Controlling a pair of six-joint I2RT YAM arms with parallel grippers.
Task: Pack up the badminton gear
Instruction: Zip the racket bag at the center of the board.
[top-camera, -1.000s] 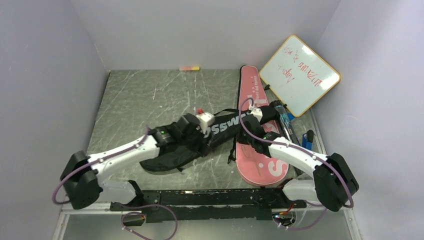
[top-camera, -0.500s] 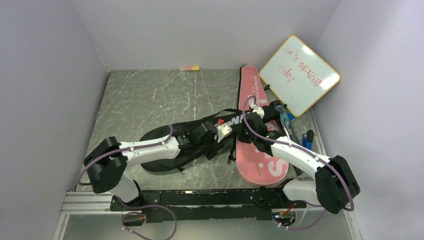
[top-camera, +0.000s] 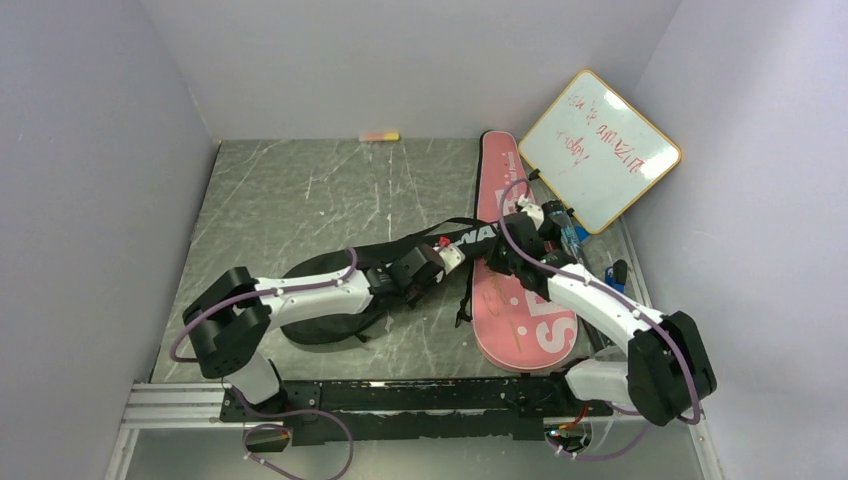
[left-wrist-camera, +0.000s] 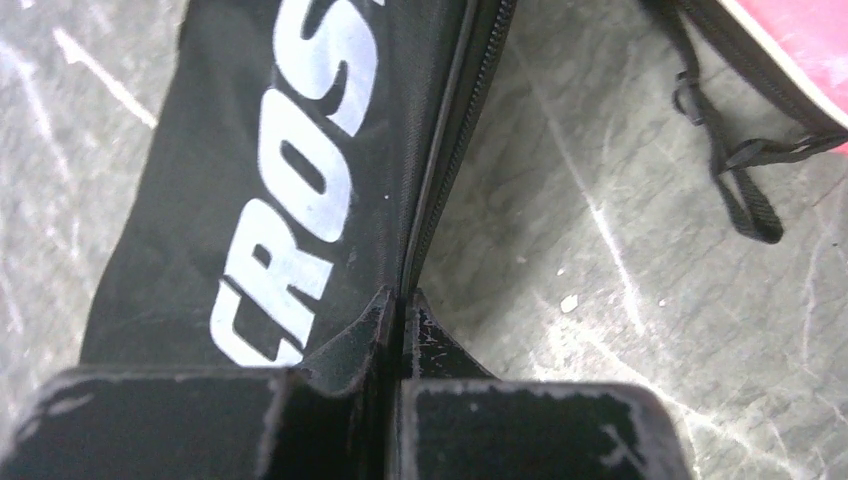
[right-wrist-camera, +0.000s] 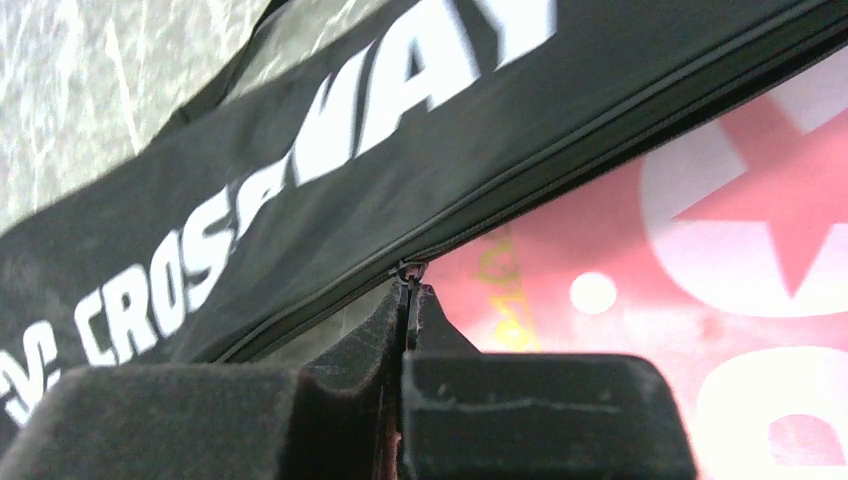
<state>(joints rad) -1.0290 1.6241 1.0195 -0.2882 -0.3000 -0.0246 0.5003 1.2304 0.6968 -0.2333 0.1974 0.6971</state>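
Note:
Next, my right gripper lets go of the zipper pull before my left gripper swings the black cover clear, because the black cover's handle end lies over the pink cover.
The black "CROSSWAY" racket cover lies slantwise across the middle of the table, its handle end resting over the pink "SPORT" racket cover. My left gripper is shut on the black cover's zippered edge, right beside the white lettering. My right gripper is shut on the small zipper pull of the black cover, above the pink cover. No rackets or shuttlecocks show. A dark tube lies along the pink cover's right side.
A wood-framed whiteboard with red writing leans in the back right corner. A small pink-yellow marker lies against the back wall. A black strap trails on the grey table between the covers. Walls close in on three sides.
My left arm slid right along the black cover, and its open jaws shut on the zippered edge. The right gripper drifted slightly right and back with the zipper pull.

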